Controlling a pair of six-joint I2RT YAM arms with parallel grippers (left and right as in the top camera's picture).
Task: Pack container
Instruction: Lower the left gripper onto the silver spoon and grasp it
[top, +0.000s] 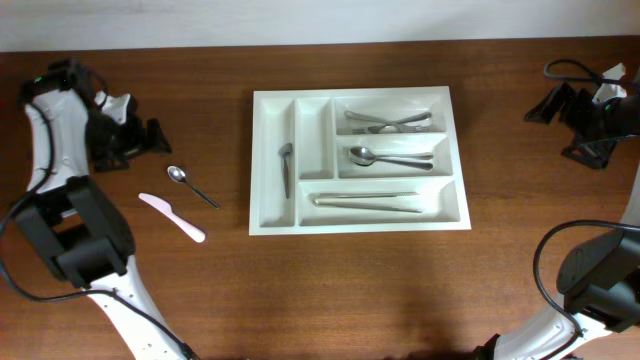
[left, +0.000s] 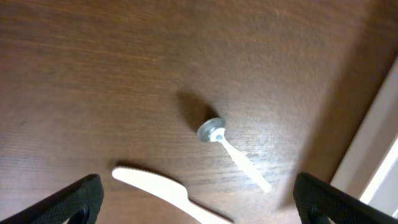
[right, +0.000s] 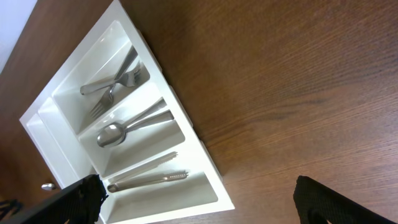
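Note:
My left gripper is lowering with the small metal spoon's bowl (top: 177, 174) clear of the white plastic knife, and should continue toward that bowl until its fingers straddle it.
The white container (top: 258, 160) lies in the middle of the table, with forks (top: 388, 121), spoons (top: 390, 158), knives (top: 365, 201) and one small spoon (top: 286, 168) in its compartments. It also shows in the right wrist view (right: 211, 163). A small metal spoon (top: 190, 184) and a white plastic knife (top: 172, 216) lie on the wood to its left; both show in the left wrist view, spoon (left: 231, 149), knife (left: 165, 191). My left gripper (top: 150, 137) is open and empty above them. My right gripper (top: 545, 105) is open and empty at the far right.
The table's far edge meets a pale wall (top: 300, 20). The bases of both arms stand at the front left (top: 80, 235) and front right (top: 600, 280) of the wooden table (top: 340, 290).

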